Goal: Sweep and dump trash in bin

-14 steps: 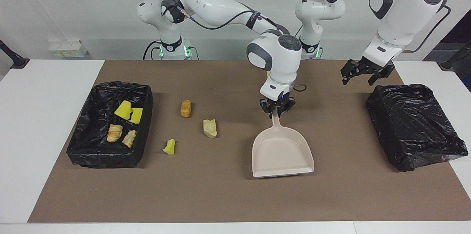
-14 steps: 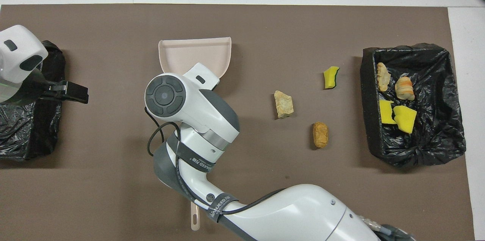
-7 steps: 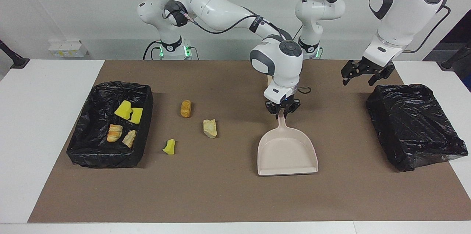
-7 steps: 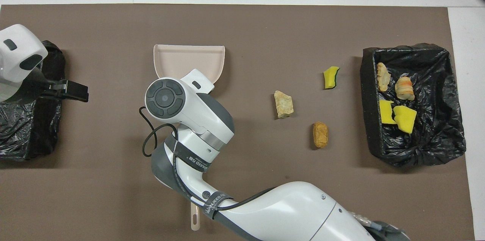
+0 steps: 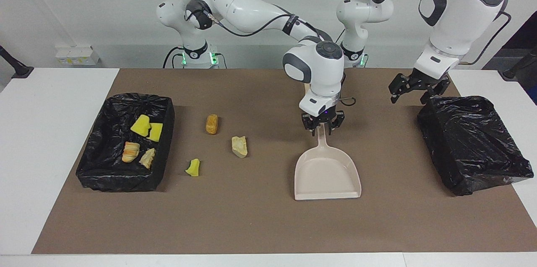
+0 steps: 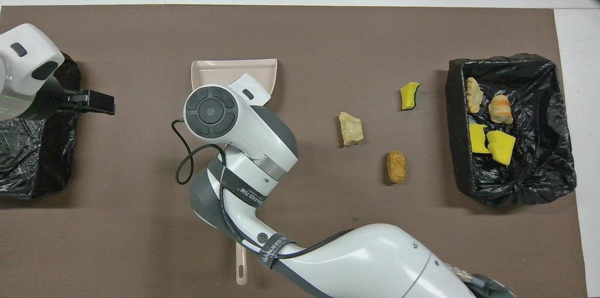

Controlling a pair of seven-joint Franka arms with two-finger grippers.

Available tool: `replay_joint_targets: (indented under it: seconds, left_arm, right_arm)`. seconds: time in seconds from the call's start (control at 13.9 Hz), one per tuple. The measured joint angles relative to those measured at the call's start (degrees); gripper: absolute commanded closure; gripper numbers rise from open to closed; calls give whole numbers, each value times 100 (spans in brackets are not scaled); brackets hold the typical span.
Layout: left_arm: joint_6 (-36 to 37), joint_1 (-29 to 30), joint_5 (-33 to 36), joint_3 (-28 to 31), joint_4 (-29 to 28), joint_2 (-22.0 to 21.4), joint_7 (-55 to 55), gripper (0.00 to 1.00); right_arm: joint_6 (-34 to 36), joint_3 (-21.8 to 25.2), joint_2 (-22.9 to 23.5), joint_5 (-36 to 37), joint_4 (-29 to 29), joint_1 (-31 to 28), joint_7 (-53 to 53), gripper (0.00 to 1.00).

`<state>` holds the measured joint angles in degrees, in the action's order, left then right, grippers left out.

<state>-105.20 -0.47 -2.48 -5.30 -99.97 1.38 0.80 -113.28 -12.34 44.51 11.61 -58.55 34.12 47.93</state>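
The dustpan's handle is in my right gripper, and that gripper's arm is over the brush (image 6: 241,267). My left gripper should take the dustpan (image 5: 321,139), so that my right gripper is left for the brush.
My right gripper (image 5: 322,126) is opening at the handle of the beige dustpan (image 5: 327,176), in the middle of the brown mat. The pan's open mouth points away from the robots. In the overhead view my right wrist covers most of the dustpan (image 6: 234,67). Three bits of trash lie loose on the mat toward the right arm's end: an orange-tan lump (image 5: 212,124) (image 6: 396,166), a pale tan lump (image 5: 239,146) (image 6: 351,128) and a yellow sponge bit (image 5: 193,167) (image 6: 409,95). My left gripper (image 5: 413,90) is open and empty, in the air beside the empty bin.
A black-lined bin (image 5: 165,132) (image 6: 453,101) at the right arm's end holds several trash bits. An empty black-lined bin (image 5: 474,141) (image 6: 33,148) stands at the left arm's end. A beige handle (image 6: 241,267) shows from under my right arm near the robots.
My right gripper has carried the dustpan a little toward the left arm's end and straightened it. My left gripper has shifted slightly. The trash has not moved.
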Motion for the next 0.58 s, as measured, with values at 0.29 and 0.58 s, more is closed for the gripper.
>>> replay_joint_targets:
  seconds: [0.29,0.58]
  left_arm:
    - [-831,-350,-120,-49,-68,636,41,0]
    - [-1657,-1243,-128,-72,-282,1232,918,0]
  right_arm:
    - [182,-3,-1028,-2,-633,-777,-38,0]
    - [284,-6,-2615,-372,-2304,-1739,-224,0]
